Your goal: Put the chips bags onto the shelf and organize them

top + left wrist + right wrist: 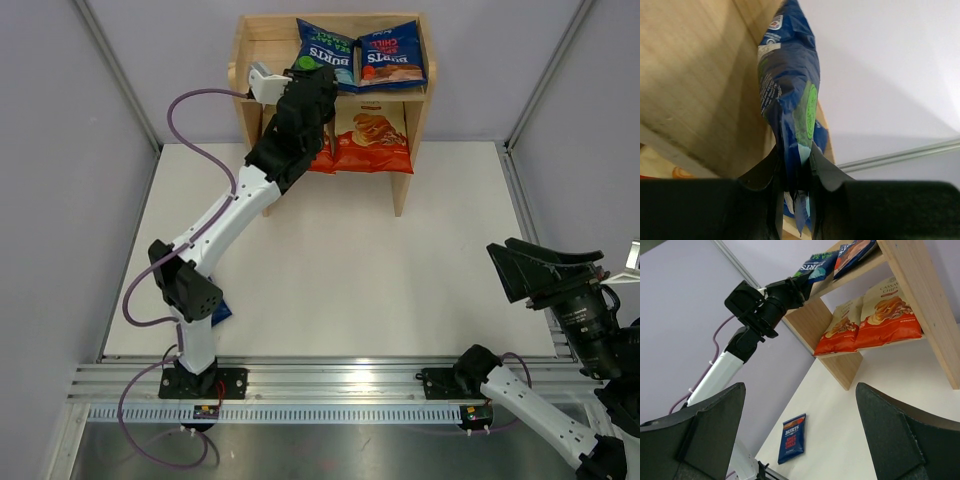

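Next, my left gripper opens and lets the green-labelled blue Burts bag [789, 95] spread flat, because it is pinching the bag into a fold. Then it should push the bag gently toward the shelf's red-labelled bag [392, 60].
The wooden shelf [256, 32] stands at the table's far edge. My left gripper [306, 70] is shut on the near edge of the teal-green Burts bag [328, 50], which is at the top tier's middle. In the left wrist view the bag [790, 90] rises edge-on from between the fingers [827, 170]. A red-labelled Burts bag [392, 52] lies on the top tier to its right. Two Cassava Chips bags [374, 140] lie on the lower tier, the left one partly hidden by my arm. Another red-labelled Burts bag [792, 438] lies on the table by the left arm's base. My right gripper [800, 387] is open and empty.
The shelf's left part on the top tier [268, 50] shows bare wood. Grey walls close in the table on three sides. An aluminium rail [330, 378] runs along the near edge. A purple cable [200, 140] loops beside the left arm.
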